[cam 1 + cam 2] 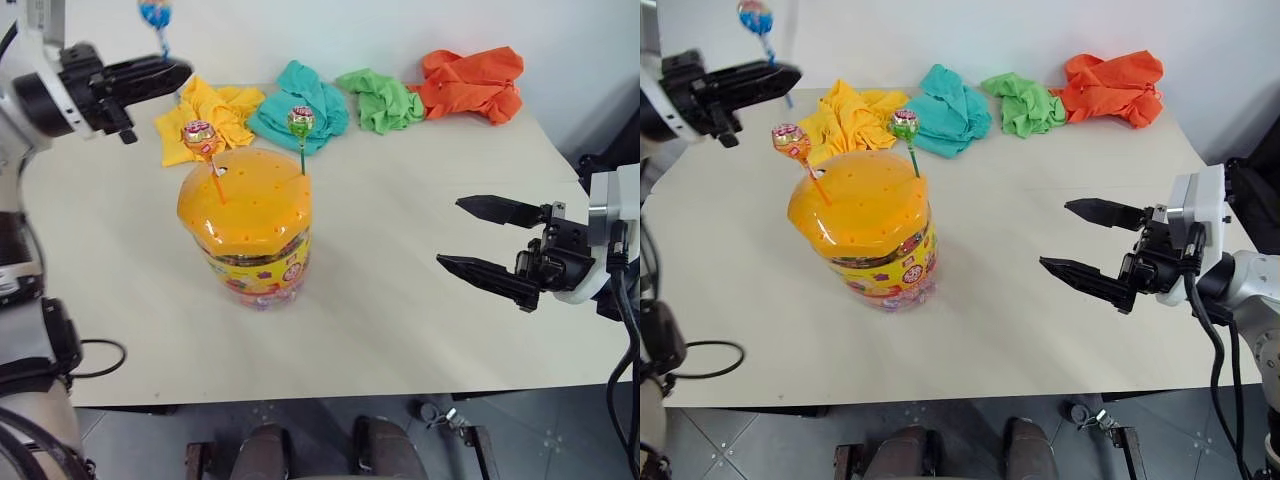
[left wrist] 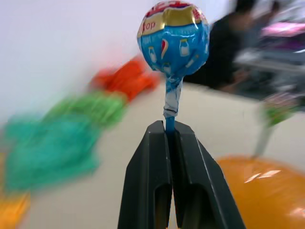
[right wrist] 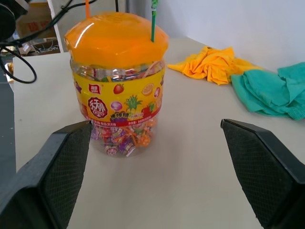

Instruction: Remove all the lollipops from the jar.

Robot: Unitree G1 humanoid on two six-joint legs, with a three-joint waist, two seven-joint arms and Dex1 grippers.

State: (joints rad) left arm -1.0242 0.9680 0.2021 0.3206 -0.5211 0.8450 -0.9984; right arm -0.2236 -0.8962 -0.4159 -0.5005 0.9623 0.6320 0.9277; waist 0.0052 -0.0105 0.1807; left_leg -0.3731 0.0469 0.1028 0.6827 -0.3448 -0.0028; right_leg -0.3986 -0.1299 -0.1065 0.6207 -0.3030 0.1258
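The blue lollipop's stick [image 1: 768,48] is clear of the jar's lid, so my left gripper should keep bringing it down toward the open table [image 1: 133,248] beside the jar and let go there.
The jar [image 1: 247,228], a clear tub with a yellow candy label and an orange holed lid, stands on the table left of centre. Two lollipops stick up from its lid: an orange-red one [image 1: 200,137] and a green one [image 1: 300,122]. My left gripper [image 1: 168,70] is raised up and to the left of the jar, shut on the stick of the blue lollipop [image 2: 174,36], whose head stands above the fingers. My right gripper [image 1: 478,238] hovers open to the right of the jar, level with it, nothing between its fingers.
Along the table's far edge lie a yellow cloth [image 1: 215,115], a teal cloth [image 1: 300,105], a green cloth [image 1: 383,100] and an orange cloth [image 1: 470,82]. The table's front edge [image 1: 330,390] runs near me. A black cable [image 1: 100,358] loops at the left.
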